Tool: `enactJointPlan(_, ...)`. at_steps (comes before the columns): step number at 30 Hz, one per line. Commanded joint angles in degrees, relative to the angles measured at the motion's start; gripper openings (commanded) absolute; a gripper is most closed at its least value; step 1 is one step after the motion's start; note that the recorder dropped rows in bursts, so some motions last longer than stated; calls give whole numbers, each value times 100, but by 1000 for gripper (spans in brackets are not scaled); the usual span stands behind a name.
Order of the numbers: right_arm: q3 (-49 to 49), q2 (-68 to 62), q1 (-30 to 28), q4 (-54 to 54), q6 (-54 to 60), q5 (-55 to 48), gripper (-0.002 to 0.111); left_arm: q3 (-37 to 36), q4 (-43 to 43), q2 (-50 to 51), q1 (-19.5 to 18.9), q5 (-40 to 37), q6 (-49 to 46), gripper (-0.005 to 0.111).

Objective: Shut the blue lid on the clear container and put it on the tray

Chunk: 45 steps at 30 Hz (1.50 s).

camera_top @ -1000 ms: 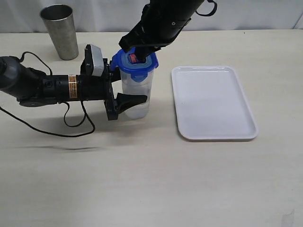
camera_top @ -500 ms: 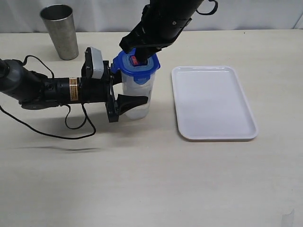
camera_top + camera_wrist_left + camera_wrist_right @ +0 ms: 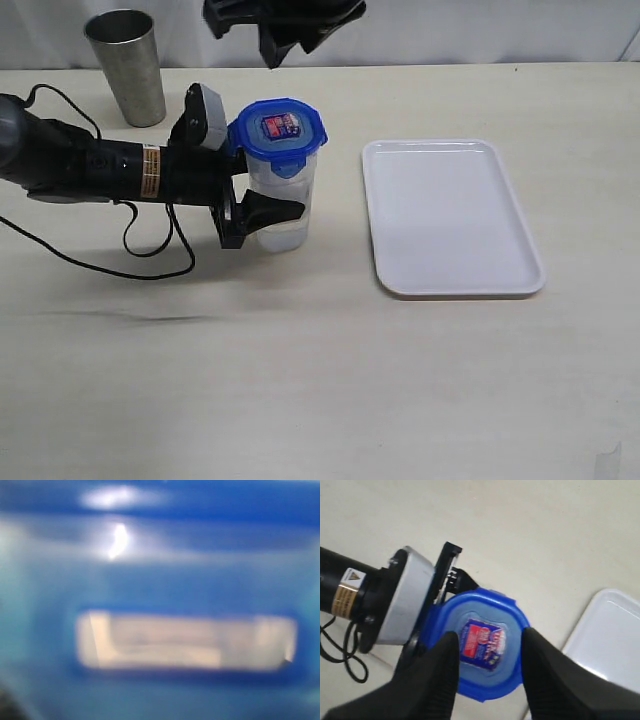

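My right gripper needs to move down first, because the blue lid's flap (image 3: 236, 136) facing my left gripper sticks out from the clear container. It should press that flap (image 3: 432, 625) down.
The clear container (image 3: 282, 205) stands upright on the table left of the tray (image 3: 450, 215). The blue lid (image 3: 279, 128) lies on its rim, red-and-white sticker up; it also shows in the right wrist view (image 3: 482, 642). My left gripper (image 3: 268, 190) reaches in from the left, shut on the container, one finger (image 3: 270, 212) against the near side. A blur of blue lid (image 3: 160, 555) fills the left wrist view and hides the jaws. My right gripper (image 3: 272, 35) hangs high above the lid, open and empty, its fingertips (image 3: 445, 655) either side of the lid below.
A grey steel cup (image 3: 127, 65) stands at the back left. The left arm's black cable (image 3: 150, 260) loops on the table in front of that arm. The white tray's corner (image 3: 612, 630) shows in the right wrist view.
My right gripper has opened, let go of the blue lid and risen well above it. The lid stays on the container. The left arm and container shifted slightly left.
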<state>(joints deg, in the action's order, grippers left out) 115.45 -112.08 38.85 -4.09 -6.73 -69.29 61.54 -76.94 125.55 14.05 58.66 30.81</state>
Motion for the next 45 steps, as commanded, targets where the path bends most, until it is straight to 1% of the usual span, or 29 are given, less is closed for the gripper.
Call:
enactJointPlan(1, 34, -212, 355, -63, -243, -67, 40, -21, -37, -74, 0, 239, 96, 0)
enactJointPlan(6, 34, -654, 372, 33, -336, -67, 40, -21, -37, -74, 0, 472, 52, 0)
enactJointPlan(9, 45, -775, 372, 44, -336, -67, 40, -21, 237, -8, 0, 989, -145, 0)
enactJointPlan(10, 45, -774, 372, 21, -336, -67, 40, -21, 313, 21, 0, 1028, -159, 0)
enactJointPlan(14, 164, -646, 361, -295, -316, -67, 40, -21, 259, -4, 0, 672, -184, 0)
enactJointPlan(16, 202, -583, 361, -526, -316, -67, 40, -21, 202, -73, -10, 637, -84, 0)
enactJointPlan(20, 202, -552, 272, -688, -302, -67, 40, -21, 13, -171, -50, 637, 60, 0)
enactJointPlan(24, 151, -566, 141, -677, -183, -67, 40, -21, -59, -265, -189, 667, 260, 0)
enactJointPlan(27, 151, -566, 31, -677, -117, -67, 39, -21, -193, -320, -347, 961, 376, 0)
enactJointPlan(30, 151, -566, -36, -569, -72, -67, 39, -21, -203, -362, -416, 1035, 412, 0)
enactJointPlan(34, 151, -578, -36, 55, 375, -67, 39, -21, -203, -360, -405, 998, 412, 0)
enactJointPlan(36, 118, -580, -36, 149, 436, -67, 39, -21, -191, -360, -405, 998, 412, 0)
enactJointPlan(41, -408, -580, -36, -527, 371, -67, 39, -21, -348, -456, -416, 1032, 548, 0)
enactJointPlan(45, -649, -580, -36, -728, 349, -67, 39, -21, -359, -457, -416, 976, 561, 0)
